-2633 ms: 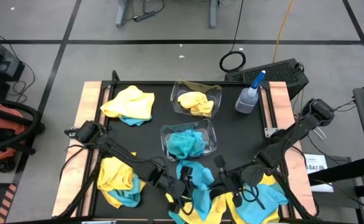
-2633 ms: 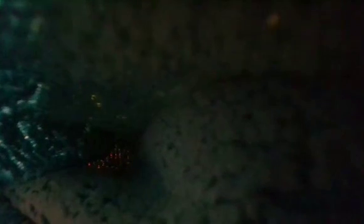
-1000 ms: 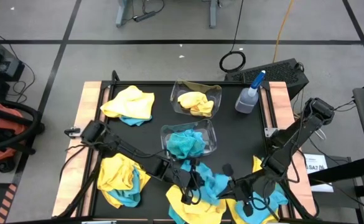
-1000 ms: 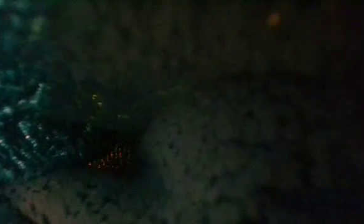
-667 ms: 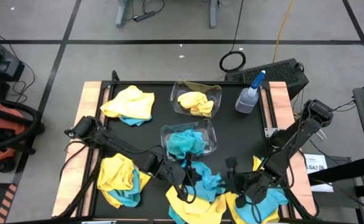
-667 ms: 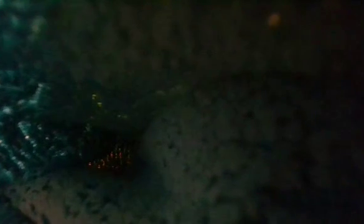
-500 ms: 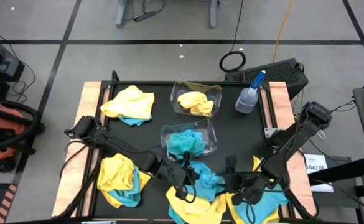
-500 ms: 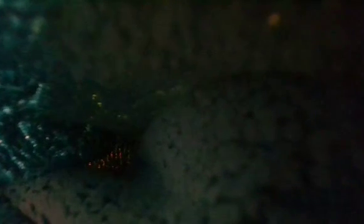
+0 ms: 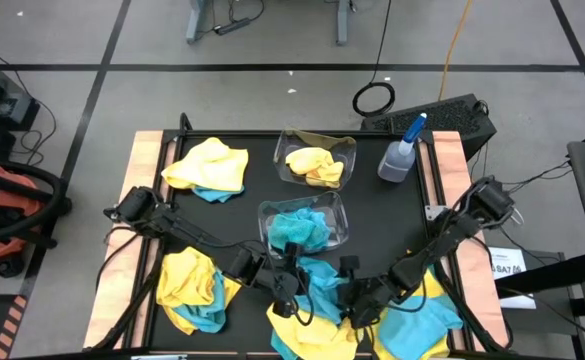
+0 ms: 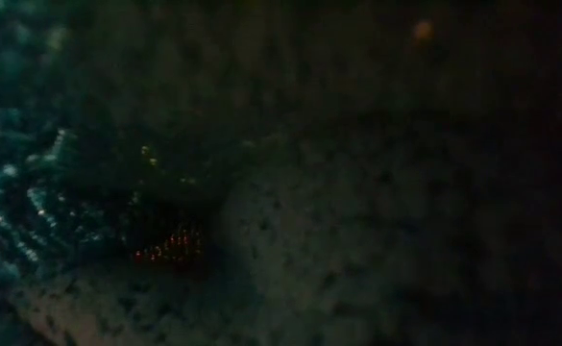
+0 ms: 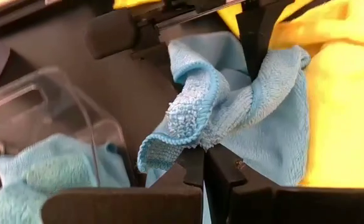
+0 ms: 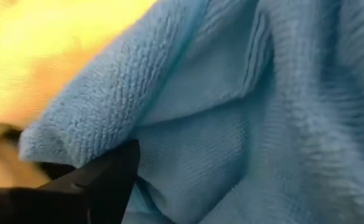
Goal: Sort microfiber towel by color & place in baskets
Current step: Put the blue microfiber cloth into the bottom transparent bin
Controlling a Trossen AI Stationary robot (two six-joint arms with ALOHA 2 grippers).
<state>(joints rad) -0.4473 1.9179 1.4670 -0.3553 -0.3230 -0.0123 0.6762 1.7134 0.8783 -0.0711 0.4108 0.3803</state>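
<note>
The turquoise towel (image 9: 321, 283) is bunched up and lies only partly on the yellow towel. It will come up by itself in loose folds when I lift it.
A turquoise microfiber towel (image 9: 324, 283) lies bunched near the table's front middle, partly over a yellow towel (image 9: 307, 335). My left gripper (image 9: 290, 280) is shut on its left end. My right gripper (image 9: 357, 298) stands open at its right side, one finger (image 11: 256, 43) down in the folds. Two clear baskets stand behind. The nearer basket (image 9: 340, 215) holds turquoise towels and the farther basket (image 9: 347, 150) holds a yellow one. More towels lie in heaps on the table: yellow at the far left (image 9: 207, 165), mixed at the near left (image 9: 192, 290), turquoise at the near right (image 9: 422, 320). My left gripper pinches a bunched fold of the turquoise towel (image 11: 197, 134) between its two shut fingers, coming level from the table's left. The rest of the towel lies slack on the table and on the yellow towel. My right gripper has one finger (image 12: 101, 177) against a fold of the same towel (image 12: 88, 124). Its other finger is out of view, so I cannot tell whether that one touches.
A clear spray bottle with a blue nozzle (image 9: 402, 150) stands at the far right of the black mat. Wooden strips (image 9: 142, 190) edge the table left and right. Cloth lying close against the lens darkens the low view.
My right gripper has come down to the turquoise towel, near my left gripper. My left gripper has drawn a little toward the far left, taking the towel's end along.
</note>
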